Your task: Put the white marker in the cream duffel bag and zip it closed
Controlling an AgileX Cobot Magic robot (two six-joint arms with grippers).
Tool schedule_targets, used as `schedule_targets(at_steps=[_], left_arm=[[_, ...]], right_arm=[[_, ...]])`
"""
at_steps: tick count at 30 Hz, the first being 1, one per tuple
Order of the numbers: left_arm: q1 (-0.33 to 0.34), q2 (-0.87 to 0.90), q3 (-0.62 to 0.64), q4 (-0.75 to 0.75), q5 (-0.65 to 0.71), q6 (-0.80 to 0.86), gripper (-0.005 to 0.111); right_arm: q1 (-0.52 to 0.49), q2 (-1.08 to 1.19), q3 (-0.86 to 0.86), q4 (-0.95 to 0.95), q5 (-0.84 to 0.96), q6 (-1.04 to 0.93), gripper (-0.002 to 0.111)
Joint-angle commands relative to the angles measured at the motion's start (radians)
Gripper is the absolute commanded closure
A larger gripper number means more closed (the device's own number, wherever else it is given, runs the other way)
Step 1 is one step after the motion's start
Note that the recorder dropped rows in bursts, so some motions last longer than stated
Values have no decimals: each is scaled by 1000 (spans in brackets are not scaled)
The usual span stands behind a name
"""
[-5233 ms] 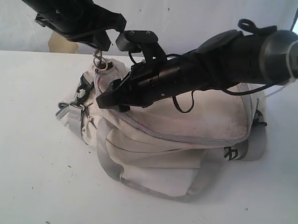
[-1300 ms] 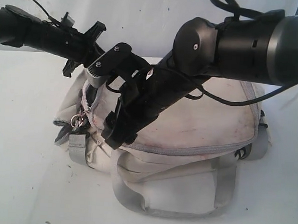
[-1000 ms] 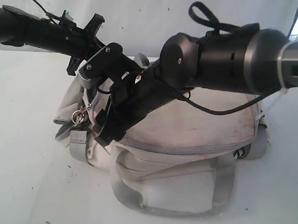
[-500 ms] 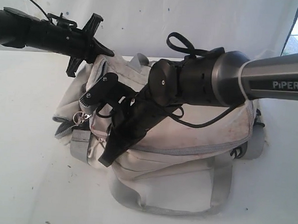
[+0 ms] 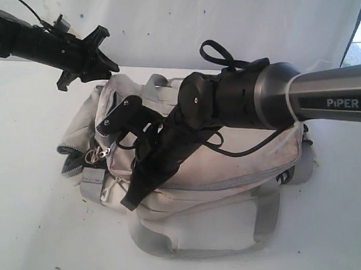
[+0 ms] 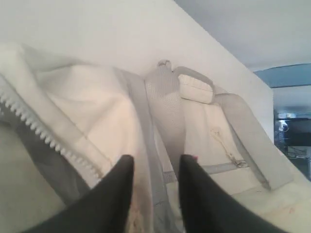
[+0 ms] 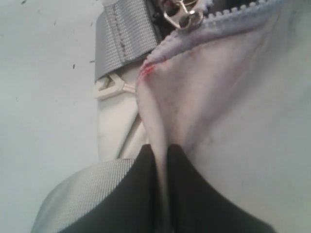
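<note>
My right gripper should open and back off, since it is pinching the cream fabric (image 7: 155, 119) below the zipper pull, and my left gripper should take the pull (image 5: 105, 151).
The cream duffel bag (image 5: 240, 156) lies in the middle of the white table, and its grey zipper gapes at the left end. A metal zipper pull (image 5: 93, 156) hangs there. My right gripper (image 5: 129, 201) points down at the bag's front left face. In the right wrist view this right gripper (image 7: 160, 150) is shut on a fold of the cream fabric (image 7: 233, 97), just below the zipper pull (image 7: 182, 14). My left gripper (image 5: 109, 49) hovers above the bag's left end, clear of it. Seen from the left wrist, the left gripper (image 6: 154, 162) is open and holds nothing. The white marker is out of view.
A grey webbing strap (image 5: 162, 246) loops out over the table (image 5: 31, 212) in front of the bag. Another grey strap with a cream buckle (image 7: 125, 36) sits at the bag's left end. A white backdrop (image 5: 174, 26) stands behind the table.
My left gripper has let go of the bag's left end, opened and drawn back down to the left. My right gripper has come down and shut on the bag's front fabric.
</note>
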Motion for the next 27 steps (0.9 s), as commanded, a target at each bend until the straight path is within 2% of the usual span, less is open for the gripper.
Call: schedule_targets(at_steps=[1,3,5,7,11,13,16,21,27], left_arm=[[12,-13,-7,32,44,87,38],[12,-15,-7,45,67,87,25],[12,-24,-7,73,100,90,23],[12,-38,-7,128,119,90,24],[12,-97,-7,322,165,83,28],[12,-122,-7,381,201,83,29],[12,-161,7,408,264,92,29],[12,-228,112,406,312,161,31],[12,-316,256,404,392,322,54]], right_arm=[[2,4,6,7,20,8,107],[2,4,6,7,6,23,106],[2,4,6,13,-11,23,100],[2,4,6,17,-18,29,86],[2,-13,-2,17,-29,145,52],[2,-27,-12,17,-25,228,45],[2,-65,-19,5,-6,341,42],[-10,-132,-19,-13,102,459,42],[-71,-185,-19,-17,283,525,42]])
